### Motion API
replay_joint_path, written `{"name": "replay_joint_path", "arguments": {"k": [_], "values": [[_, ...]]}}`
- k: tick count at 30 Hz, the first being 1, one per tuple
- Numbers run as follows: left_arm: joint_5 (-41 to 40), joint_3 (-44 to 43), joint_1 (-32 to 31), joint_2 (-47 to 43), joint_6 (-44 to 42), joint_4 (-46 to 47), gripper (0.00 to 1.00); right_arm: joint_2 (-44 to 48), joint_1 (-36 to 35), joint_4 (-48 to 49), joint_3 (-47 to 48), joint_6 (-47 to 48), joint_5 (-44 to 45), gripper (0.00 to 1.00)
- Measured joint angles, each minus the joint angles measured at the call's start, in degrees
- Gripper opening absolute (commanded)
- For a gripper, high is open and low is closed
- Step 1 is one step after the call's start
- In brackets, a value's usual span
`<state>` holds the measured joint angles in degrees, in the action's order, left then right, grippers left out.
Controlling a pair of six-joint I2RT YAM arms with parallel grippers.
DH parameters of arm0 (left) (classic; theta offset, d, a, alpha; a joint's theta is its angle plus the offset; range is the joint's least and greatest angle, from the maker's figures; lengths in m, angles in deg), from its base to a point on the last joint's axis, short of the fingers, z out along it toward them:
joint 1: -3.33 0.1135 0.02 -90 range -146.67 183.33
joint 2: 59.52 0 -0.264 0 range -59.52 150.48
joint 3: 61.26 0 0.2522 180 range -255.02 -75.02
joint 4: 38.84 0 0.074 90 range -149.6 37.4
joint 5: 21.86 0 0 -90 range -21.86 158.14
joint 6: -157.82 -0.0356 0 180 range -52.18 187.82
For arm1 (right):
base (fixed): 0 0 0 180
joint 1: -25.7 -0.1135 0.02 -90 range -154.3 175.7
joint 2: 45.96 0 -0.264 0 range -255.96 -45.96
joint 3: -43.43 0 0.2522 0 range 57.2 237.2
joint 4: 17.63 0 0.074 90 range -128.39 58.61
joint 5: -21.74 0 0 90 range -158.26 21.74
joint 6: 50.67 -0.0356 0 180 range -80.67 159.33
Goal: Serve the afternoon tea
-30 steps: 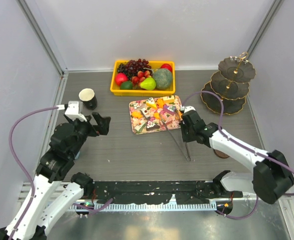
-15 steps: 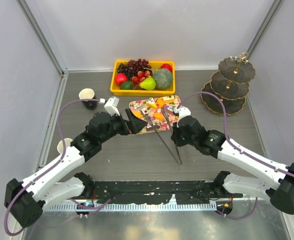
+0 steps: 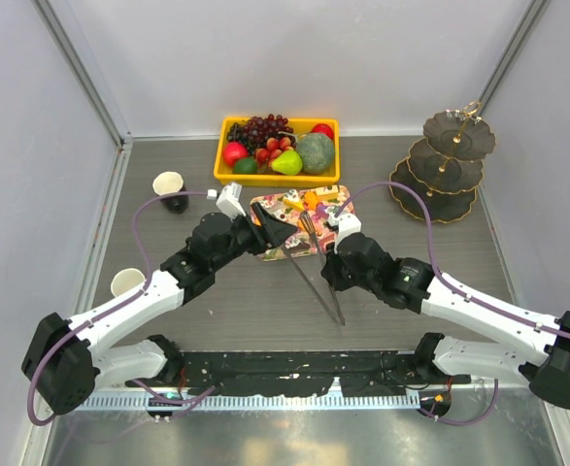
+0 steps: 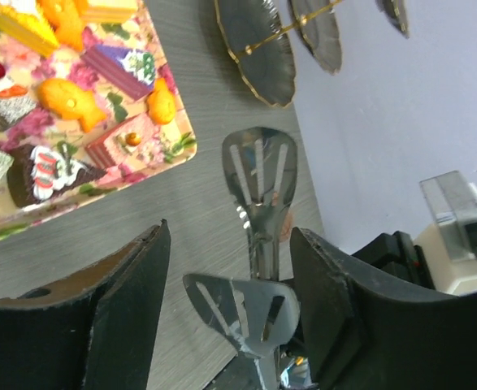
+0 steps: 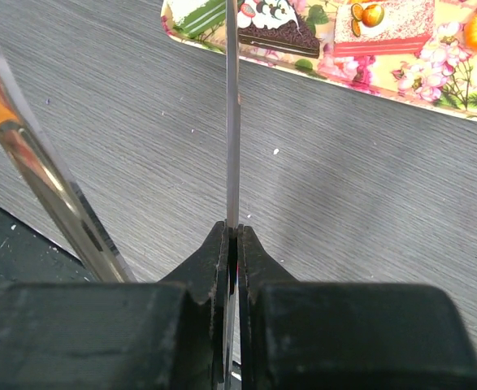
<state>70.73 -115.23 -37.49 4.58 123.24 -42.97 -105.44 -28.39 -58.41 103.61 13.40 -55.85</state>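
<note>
My right gripper has just one arm of the tongs, and the free arm (image 3: 309, 282) sticks out wide. My left gripper should first hold the free arm's slotted head, so that my right one can open and take both arms.
Orange pastries (image 4: 69, 99) and multicoloured cake pieces (image 4: 124, 65) lie on a floral tray (image 4: 181, 150), seen in the top view (image 3: 316, 206). My right gripper (image 3: 329, 266) is shut on one arm (image 5: 232, 122) of metal tongs (image 3: 318, 286); the other arm (image 5: 27, 154) hangs free. My left gripper (image 3: 269, 233) is open over the tray's near edge, with the tongs' slotted heads (image 4: 258, 175) between its fingers (image 4: 132, 284), not gripped. The black cup (image 3: 171, 189) and a pale cup (image 3: 126, 282) stand at the left. The three-tier stand (image 3: 445, 160) is at the far right.
A yellow bin (image 3: 224, 146) of large fruits stands behind the tray. Grey walls close in on both sides. The black rail (image 3: 294, 374) with the arm bases runs along the near edge.
My left arm swung right from beside the black cup to the tray, its open jaws now around the tongs' heads. My right gripper moved left and nearer with the tongs.
</note>
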Motion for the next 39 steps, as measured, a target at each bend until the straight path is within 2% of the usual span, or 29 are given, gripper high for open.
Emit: {"name": "replay_joint_path", "arguments": {"k": [2, 3, 5, 6, 8, 9, 10, 11, 12, 13, 14, 15, 21, 29, 32, 39], "values": [[0.02, 0.17, -0.07, 0.0, 1.46, 1.88, 0.29, 0.0, -0.15, 0.04, 0.0, 0.0, 0.0, 0.05], [0.04, 0.44, -0.04, 0.0, 2.14, 2.95, 0.22, 0.0, -0.17, 0.13, 0.0, 0.0, 0.0, 0.06], [0.0, 1.36, -0.07, 0.0, 3.78, 5.25, 0.13, 0.11, -0.2, 0.63, 0.0, 0.07, -0.13, 0.17], [-0.02, 1.68, -0.04, 0.0, 4.5, 5.84, 0.12, 0.37, -0.2, 0.81, -0.02, 0.11, -0.28, 0.2], [-0.11, 2.4, -0.04, 0.0, 5.27, 6.82, 0.12, 1.57, -0.2, 1.31, -0.31, 0.15, -0.61, 0.41], [-0.11, 2.51, -0.04, 0.0, 5.53, 7.02, 0.12, 2.69, -0.2, 1.88, -0.7, 0.07, -0.76, 0.56], [0.0, 2.56, -0.04, 0.0, 5.88, 7.08, 0.12, 3.87, -0.2, 2.73, -1.16, -0.02, -0.85, 0.64], [0.0, 2.56, -0.07, 0.0, 6.1, 7.26, 0.12, 5.25, -0.2, 3.58, -1.64, -0.04, -1.03, 0.79], [0.07, 2.56, -0.07, 0.0, 6.19, 7.28, 0.12, 6.97, -0.2, 4.68, -2.29, 0.24, -1.2, 0.84], [0.04, 2.56, -0.07, -0.04, 6.25, 7.26, 0.11, 8.26, -0.17, 5.27, -2.78, -0.2, -1.22, 0.94], [0.04, 2.56, -0.07, -0.07, 6.34, 7.23, 0.11, 9.84, -0.2, 6.4, -3.5, 0.2, -1.51, 0.99], [0.02, 2.56, -0.07, -0.13, 6.34, 7.21, 0.11, 11.41, -0.2, 7.56, -4.35, 0.26, -1.95, 0.96], [0.0, 2.51, -0.07, -0.96, 6.4, 6.16, 0.1, 16.09, -0.44, 12.5, -8.52, 1.4, -3.98, 0.95], [-0.63, 2.51, -0.07, -0.98, 7.37, 5.57, 0.1, 10.95, -4.39, 11.96, -8.07, 4.63, -2.84, 0.96], [-0.7, 2.51, -0.07, -0.98, 7.45, 5.46, 0.09, 8.04, -5.51, 11.32, -7.67, 5.31, -1.53, 1.0], [-0.68, 2.4, -0.07, -0.98, 7.72, 5.09, 0.11, 3.82, -6.97, 9.97, -6.38, 6.21, 0.85, 0.62]]}}
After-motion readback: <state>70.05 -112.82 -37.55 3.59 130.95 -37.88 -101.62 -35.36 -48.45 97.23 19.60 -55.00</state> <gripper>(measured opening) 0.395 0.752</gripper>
